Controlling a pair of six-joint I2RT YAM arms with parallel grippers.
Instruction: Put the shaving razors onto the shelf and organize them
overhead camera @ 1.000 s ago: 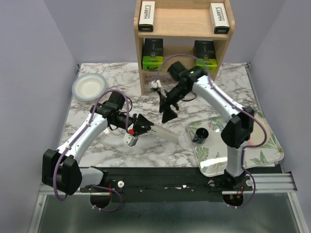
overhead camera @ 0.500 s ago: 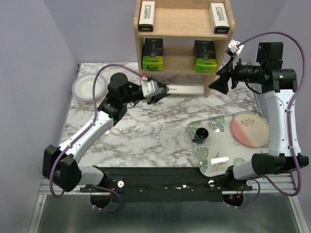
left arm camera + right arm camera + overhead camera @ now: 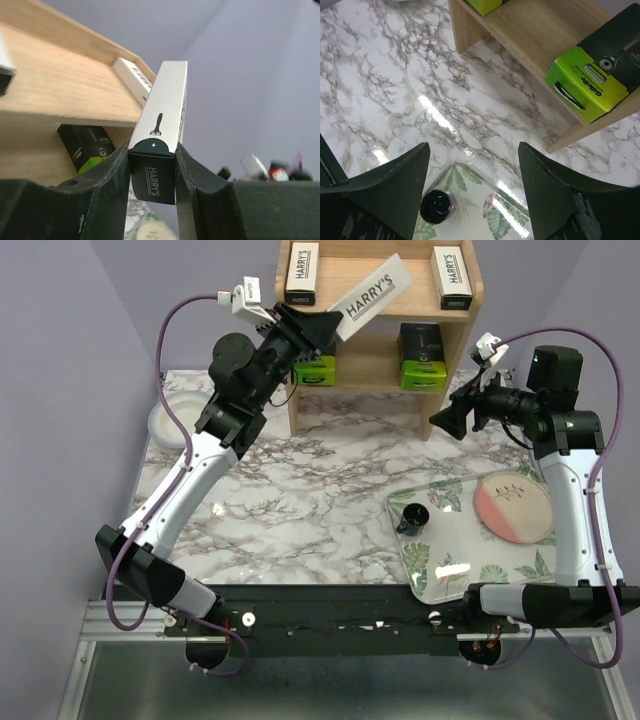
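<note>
My left gripper has the HARRY'S box by its dark end (image 3: 153, 176) above the top level's open middle (image 3: 362, 270). I should carry on lowering the box until it rests there.
My left gripper (image 3: 322, 328) is shut on a slim white-and-dark HARRY'S box (image 3: 373, 296), held tilted in the air over the top tier of the wooden shelf (image 3: 372, 288). The wrist view shows the box (image 3: 161, 120) clamped between both fingers (image 3: 107, 185). Two more HARRY'S boxes lie on the top tier, one at the left (image 3: 301, 271) and one at the right (image 3: 452, 277). Two black packs with lime-green ends sit on the lower tier, left (image 3: 313, 371) and right (image 3: 422, 355). My right gripper (image 3: 448, 420) is open and empty, raised to the right of the shelf.
A leaf-patterned tray (image 3: 430, 570) lies at the front right, holding a black cup (image 3: 412, 517) and a pink-and-cream plate (image 3: 512, 506). A white bowl (image 3: 168, 421) sits at the back left, partly behind my left arm. The marble tabletop (image 3: 300, 500) lies between the arms.
My left gripper has lifted the HARRY'S box from in front of the lower tier up to the top tier. The right arm has barely moved in the last half second.
</note>
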